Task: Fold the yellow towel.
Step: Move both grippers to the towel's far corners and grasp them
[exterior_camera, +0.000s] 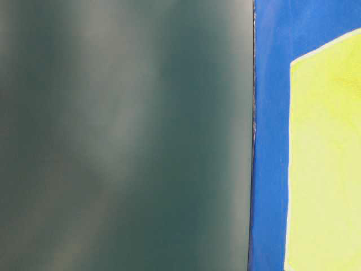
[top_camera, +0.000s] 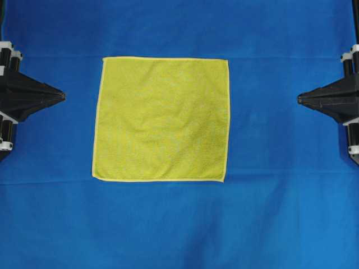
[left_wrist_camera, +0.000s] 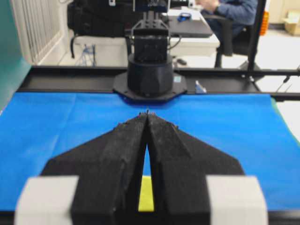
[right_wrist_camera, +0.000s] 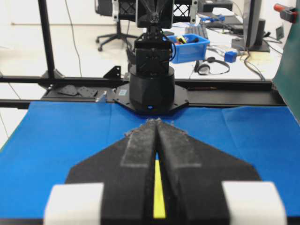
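The yellow towel's nearest corner (top_camera: 225,62) is lying flat and has open blue cloth (top_camera: 261,78) in front of it, so the robot's right gripper should go on moving toward that corner until its fingers close there.
The yellow towel (top_camera: 161,119) lies flat and unfolded, a square with a pale hem, in the middle of the blue cloth (top_camera: 179,224). My left gripper (top_camera: 63,96) hovers off the towel's left edge, tips together, shut on nothing. My right gripper (top_camera: 299,99) mirrors it beyond the right edge, shut and holding nothing. In the left wrist view the towel (left_wrist_camera: 146,193) shows as a yellow sliver behind the closed fingers (left_wrist_camera: 126,145) of the left gripper (left_wrist_camera: 147,114). The right wrist view shows the same for the towel (right_wrist_camera: 159,192) and the right gripper (right_wrist_camera: 155,121). The table-level view catches the towel's corner (exterior_camera: 327,158).
The opposite arm's base (left_wrist_camera: 150,77) stands at the far edge of the blue cloth in the left wrist view, and likewise (right_wrist_camera: 151,89) in the right wrist view. A blurred dark green panel (exterior_camera: 124,135) fills most of the table-level view.
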Available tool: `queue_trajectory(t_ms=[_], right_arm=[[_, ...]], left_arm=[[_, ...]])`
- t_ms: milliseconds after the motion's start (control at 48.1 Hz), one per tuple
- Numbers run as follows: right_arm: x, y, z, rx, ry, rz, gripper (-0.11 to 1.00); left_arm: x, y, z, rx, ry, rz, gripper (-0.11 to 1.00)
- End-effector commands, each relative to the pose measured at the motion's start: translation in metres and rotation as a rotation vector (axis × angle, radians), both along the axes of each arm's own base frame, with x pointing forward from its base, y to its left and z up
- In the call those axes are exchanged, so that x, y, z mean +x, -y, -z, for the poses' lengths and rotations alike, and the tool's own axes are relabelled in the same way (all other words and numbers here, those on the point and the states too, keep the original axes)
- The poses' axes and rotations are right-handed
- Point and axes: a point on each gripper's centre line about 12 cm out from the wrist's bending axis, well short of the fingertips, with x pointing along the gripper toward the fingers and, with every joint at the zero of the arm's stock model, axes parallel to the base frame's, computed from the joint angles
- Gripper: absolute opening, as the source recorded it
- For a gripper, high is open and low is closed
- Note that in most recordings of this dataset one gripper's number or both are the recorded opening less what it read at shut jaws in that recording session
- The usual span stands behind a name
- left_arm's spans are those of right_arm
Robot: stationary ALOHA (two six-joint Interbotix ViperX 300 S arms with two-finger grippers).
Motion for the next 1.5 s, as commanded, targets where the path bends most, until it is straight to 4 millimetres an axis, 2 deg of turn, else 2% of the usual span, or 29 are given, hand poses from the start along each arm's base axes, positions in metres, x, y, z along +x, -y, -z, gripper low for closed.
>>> queue_trajectory(t_ms=[0, 187, 270, 603, 665, 727, 852, 935, 977, 1018, 1101, 1288, 1475], right_arm=[[0.005, 0.002, -0.008, 0.007, 0.014, 0.008, 0.0], [0.032, 0.018, -0.005, 0.018, -0.147, 0.076, 0.0], [0.045, 0.026, -0.002, 0.024, -0.222, 0.108, 0.0], [0.089, 0.083, 0.041, 0.076, -0.462, 0.277, 0.0], [0.095, 0.093, 0.05, 0.084, -0.498, 0.302, 0.01], [0.101, 0.105, 0.059, 0.096, -0.534, 0.329, 0.04], [0.109, 0.129, 0.083, 0.118, -0.62, 0.383, 0.4], [0.112, 0.141, 0.099, 0.125, -0.667, 0.406, 0.61], [0.113, 0.146, 0.107, 0.132, -0.688, 0.414, 0.63], [0.114, 0.151, 0.115, 0.14, -0.712, 0.422, 0.61], [0.118, 0.157, 0.131, 0.153, -0.755, 0.43, 0.57], [0.124, 0.168, 0.165, 0.178, -0.837, 0.441, 0.58], [0.129, 0.173, 0.184, 0.187, -0.875, 0.441, 0.58]], left_arm=[[0.004, 0.001, -0.005, -0.035, -0.038, 0.005, 0.0], [0.009, 0.0, 0.001, -0.016, -0.159, -0.003, 0.0], [0.012, -0.007, 0.008, -0.018, -0.204, -0.035, 0.0], [0.025, -0.049, 0.046, -0.053, -0.382, -0.216, 0.01], [0.028, -0.061, 0.056, -0.067, -0.422, -0.26, 0.11], [0.03, -0.07, 0.066, -0.079, -0.457, -0.296, 0.28], [0.035, -0.092, 0.089, -0.101, -0.523, -0.367, 0.67], [0.038, -0.104, 0.108, -0.107, -0.578, -0.403, 0.83], [0.039, -0.111, 0.118, -0.112, -0.605, -0.419, 0.86], [0.041, -0.118, 0.129, -0.117, -0.632, -0.436, 0.85], [0.044, -0.127, 0.144, -0.122, -0.659, -0.458, 0.85], [0.048, -0.143, 0.173, -0.134, -0.715, -0.491, 0.85], [0.052, -0.156, 0.193, -0.139, -0.77, -0.509, 0.85]])
